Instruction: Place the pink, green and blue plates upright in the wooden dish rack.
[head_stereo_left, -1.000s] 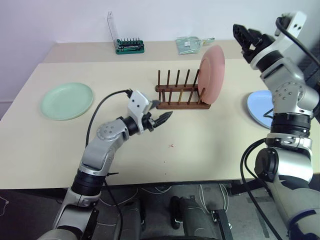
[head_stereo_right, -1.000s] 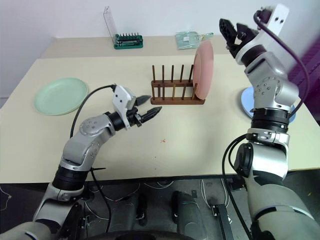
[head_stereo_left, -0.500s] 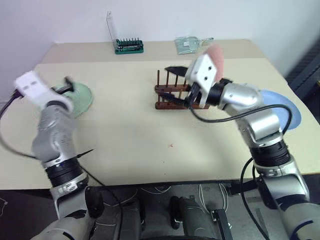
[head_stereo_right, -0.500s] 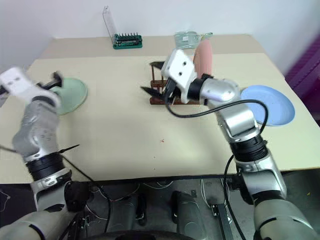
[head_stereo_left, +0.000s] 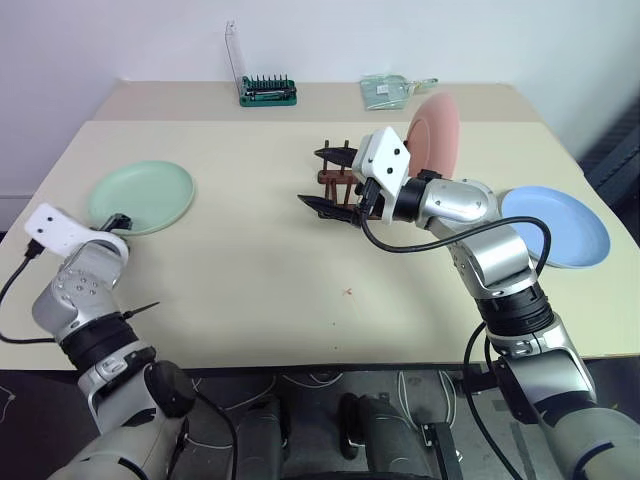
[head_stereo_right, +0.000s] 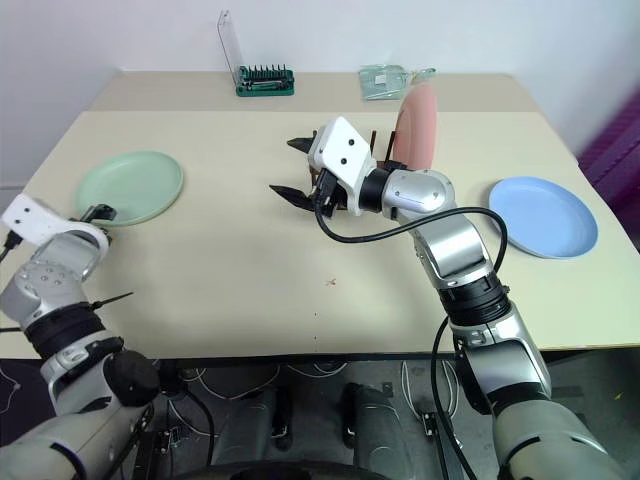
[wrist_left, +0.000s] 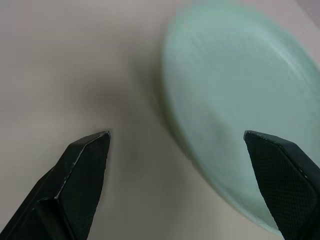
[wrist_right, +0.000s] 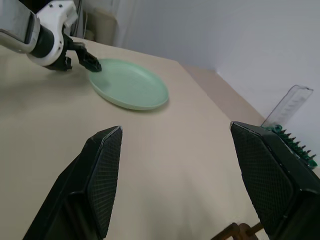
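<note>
The green plate (head_stereo_left: 148, 193) is lying flat, far from my right gripper at the dish rack, so next my left gripper grabs its near rim (wrist_left: 192, 156) and passes the plate over.
The pink plate (head_stereo_left: 437, 130) stands upright at the right end of the wooden dish rack (head_stereo_left: 338, 180). My right gripper (head_stereo_left: 322, 180) hovers open and empty just in front of the rack, hiding part of it and pointing left across the table. The green plate (head_stereo_left: 140, 197) lies flat at the left. My left gripper (wrist_left: 176, 134) is open at its near rim, one finger (wrist_left: 82, 170) over bare table and the other over the plate (wrist_left: 245, 115). At the right the blue plate (head_stereo_left: 555, 225) lies flat.
A green tool holder (head_stereo_left: 268, 92) with a clear lid and a clear packet (head_stereo_left: 392, 92) sit at the table's back edge. The table (head_stereo_left: 300, 290) is bare between the plates and the front edge.
My left arm swung left from the table's middle to the green plate and opened wider. My right arm came down from high at the right to in front of the rack.
</note>
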